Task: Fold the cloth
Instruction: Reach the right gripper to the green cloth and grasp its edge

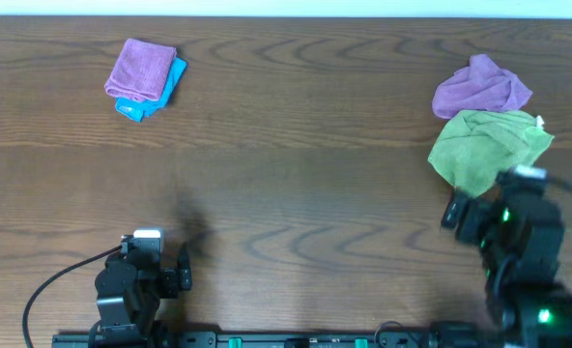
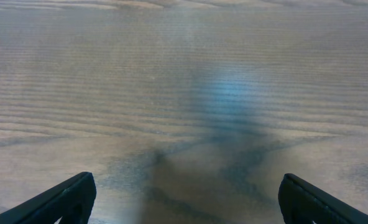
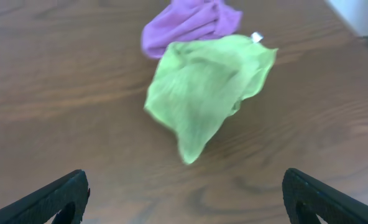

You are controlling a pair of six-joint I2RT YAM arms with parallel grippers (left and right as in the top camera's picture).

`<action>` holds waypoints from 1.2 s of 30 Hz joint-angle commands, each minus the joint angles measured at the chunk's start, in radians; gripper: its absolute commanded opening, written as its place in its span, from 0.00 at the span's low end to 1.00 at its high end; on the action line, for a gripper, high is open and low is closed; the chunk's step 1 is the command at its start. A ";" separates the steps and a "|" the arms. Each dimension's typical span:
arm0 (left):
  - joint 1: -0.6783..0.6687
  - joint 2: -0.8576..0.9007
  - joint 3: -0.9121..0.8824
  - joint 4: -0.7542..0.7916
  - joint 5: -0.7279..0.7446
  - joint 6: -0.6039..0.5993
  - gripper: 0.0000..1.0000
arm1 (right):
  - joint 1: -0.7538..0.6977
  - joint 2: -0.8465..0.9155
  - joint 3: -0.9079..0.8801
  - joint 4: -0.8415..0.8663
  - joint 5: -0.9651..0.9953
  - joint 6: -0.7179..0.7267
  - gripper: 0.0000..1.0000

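Note:
The green cloth [image 1: 473,145] is uncovered in front of the purple cloth. My right gripper continues toward the green folds [image 1: 500,148] until its fingers are on both sides of one fold.
A crumpled green cloth [image 1: 487,147] lies at the right of the table, with a crumpled purple cloth [image 1: 481,89] just behind it. Both show in the right wrist view: the green cloth [image 3: 202,87] in the middle, the purple cloth [image 3: 187,25] beyond it. My right gripper [image 3: 184,193] is open and empty, just short of the green cloth's near tip; in the overhead view it [image 1: 479,208] sits right below the cloth. My left gripper [image 2: 187,199] is open and empty over bare wood near the front left [image 1: 160,266].
A folded purple cloth [image 1: 141,70] lies on a folded blue cloth [image 1: 160,95] at the back left. The wooden table [image 1: 296,193] spans the view. A black cable [image 1: 54,285] loops by the left arm's base.

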 commanded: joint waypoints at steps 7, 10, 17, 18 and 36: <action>-0.005 -0.006 -0.004 -0.008 -0.007 0.003 0.95 | -0.095 0.341 0.205 -0.008 0.175 0.175 0.99; -0.005 -0.006 -0.004 -0.008 -0.007 0.003 0.95 | -0.168 0.428 0.209 0.008 0.171 0.258 0.99; -0.005 -0.006 -0.004 -0.008 -0.007 0.003 0.95 | -0.265 0.586 0.209 0.101 0.160 0.233 0.99; -0.005 -0.006 -0.004 -0.008 -0.007 0.003 0.95 | -0.269 0.602 0.209 0.103 0.160 0.234 0.99; -0.005 -0.006 -0.004 -0.008 -0.007 0.003 0.95 | -0.274 0.911 0.208 0.294 0.034 0.276 0.95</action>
